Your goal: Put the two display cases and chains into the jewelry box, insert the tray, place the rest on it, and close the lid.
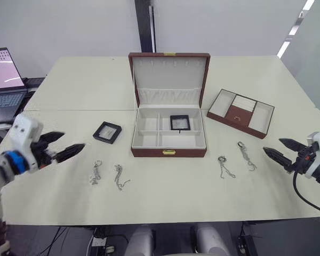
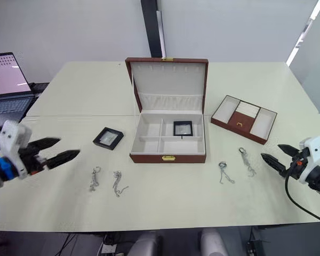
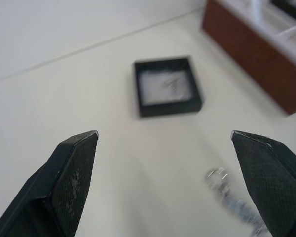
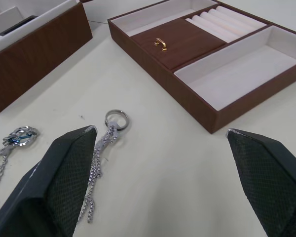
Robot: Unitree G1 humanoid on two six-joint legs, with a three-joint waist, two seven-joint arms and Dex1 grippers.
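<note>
The thin silver chain (image 1: 96, 171) should gather into a small pile when the robot lowers it into the jewelry box, because its strands (image 1: 94, 178) lie loose below the chain's ring.
The jewelry box (image 1: 169, 152) stands mid-table with its lid (image 1: 169, 72) upright. One display case (image 1: 180, 122) lies in the box's back right compartment. The other display case (image 1: 107, 132) rests on the table left of the box and appears ahead of my left fingers in the left wrist view (image 3: 167, 86). Two chains (image 1: 96, 172) (image 1: 119, 177) lie left of centre, and two more (image 1: 224, 166) (image 1: 246, 154) lie to the right. The tray (image 1: 240, 113) sits right of the box. My left gripper (image 1: 73, 141) hovers open left of the loose case. My right gripper (image 1: 272, 145) is open just right of the right-hand chains.
A laptop (image 1: 2, 80) stands open beyond the table's left edge. In the right wrist view, the tray's wall (image 4: 207, 111) and a ringed chain (image 4: 108, 133) lie close ahead of the fingers, with the box's side (image 4: 34, 49) beyond them.
</note>
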